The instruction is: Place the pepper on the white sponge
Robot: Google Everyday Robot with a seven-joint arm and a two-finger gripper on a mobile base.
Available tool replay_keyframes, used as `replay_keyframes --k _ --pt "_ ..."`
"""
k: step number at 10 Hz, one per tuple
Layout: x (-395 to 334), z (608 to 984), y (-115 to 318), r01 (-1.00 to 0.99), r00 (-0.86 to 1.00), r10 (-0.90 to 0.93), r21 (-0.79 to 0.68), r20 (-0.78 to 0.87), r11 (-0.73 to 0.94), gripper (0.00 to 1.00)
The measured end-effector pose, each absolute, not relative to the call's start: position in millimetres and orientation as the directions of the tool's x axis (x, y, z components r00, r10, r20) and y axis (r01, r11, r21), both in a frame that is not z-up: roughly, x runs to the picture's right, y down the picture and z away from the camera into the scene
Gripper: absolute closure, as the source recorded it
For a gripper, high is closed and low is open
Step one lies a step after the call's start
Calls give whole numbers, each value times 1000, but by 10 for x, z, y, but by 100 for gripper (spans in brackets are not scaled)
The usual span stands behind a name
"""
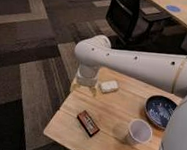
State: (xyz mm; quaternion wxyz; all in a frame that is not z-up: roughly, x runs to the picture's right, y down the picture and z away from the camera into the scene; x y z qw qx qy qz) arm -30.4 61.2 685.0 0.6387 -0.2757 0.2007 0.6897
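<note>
The white arm (178,136) blocks the view of the tabletop beside the white cup and blue bowl, so I should expect the pepper to be hidden behind the arm there.
My gripper (84,87) hangs from the white arm over the far left part of the wooden table (105,141), just left of the white sponge (109,86). Its two tan fingers (75,85) stand apart, pointing down at the tabletop, so it looks open. The white sponge lies flat on the table a short gap from the right finger. The pepper does not show; the arm and the gripper hide the spot beneath them.
A flat red-and-black box (88,123) lies near the table's front left. A translucent white cup (139,132) stands at the front right, a blue bowl (159,110) behind it. A black office chair (130,18) stands beyond the table on the carpet.
</note>
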Motion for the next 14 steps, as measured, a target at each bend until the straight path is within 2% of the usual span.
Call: replay_keyframes --k 3,6,8,10,14 --pt "163 6669 371 -985 -116 794 -32 -597 -169 35" --pt "816 6665 385 -968 -235 770 69 -593 -242 35" --pt "1463 6628 405 -924 -375 738 162 -561 -346 35" --pt "2277 6404 511 -820 -571 671 303 -473 -485 35" --pt "2245 6410 505 -823 -567 673 300 -475 -482 35"
